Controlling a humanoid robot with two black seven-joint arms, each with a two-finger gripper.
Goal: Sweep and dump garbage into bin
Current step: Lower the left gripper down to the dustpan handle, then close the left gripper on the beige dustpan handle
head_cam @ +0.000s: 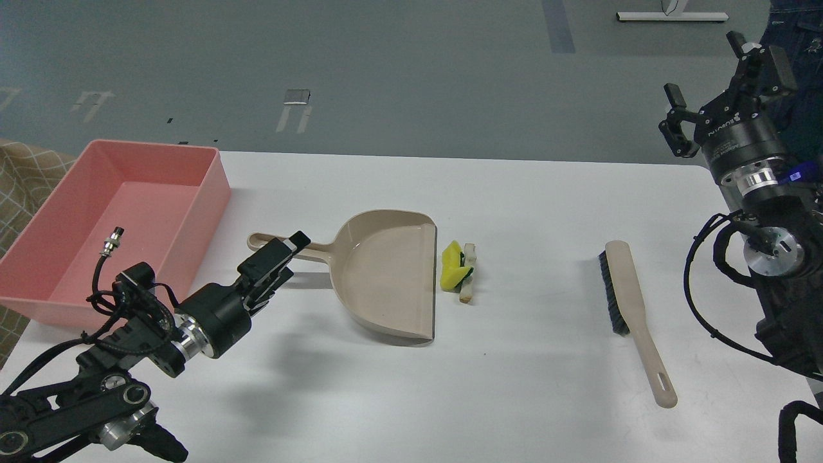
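The dustpan has a smooth inside and an open front edge (433, 287), so the garbage (456, 267) will slide cleanly into the bin when I tip the dustpan.
The garbage lies mid-table: a bright yellow soft piece (453, 267) and a pale bread-like wedge (468, 273), touching each other, just right of the open mouth of the beige dustpan (392, 276). The salmon-pink bin (193, 193) stands at the table's left. My left gripper (287, 256) is open, its two fingers at the dustpan's handle (318, 249) on the near side; I cannot tell if they touch it. My right gripper (720, 90) is open and empty, raised high over the table's right edge.
A beige hand brush (633, 302) with black bristles lies on the white table (527, 386) at the right, handle toward me. A checked cloth (19, 186) shows beyond the bin at the far left.
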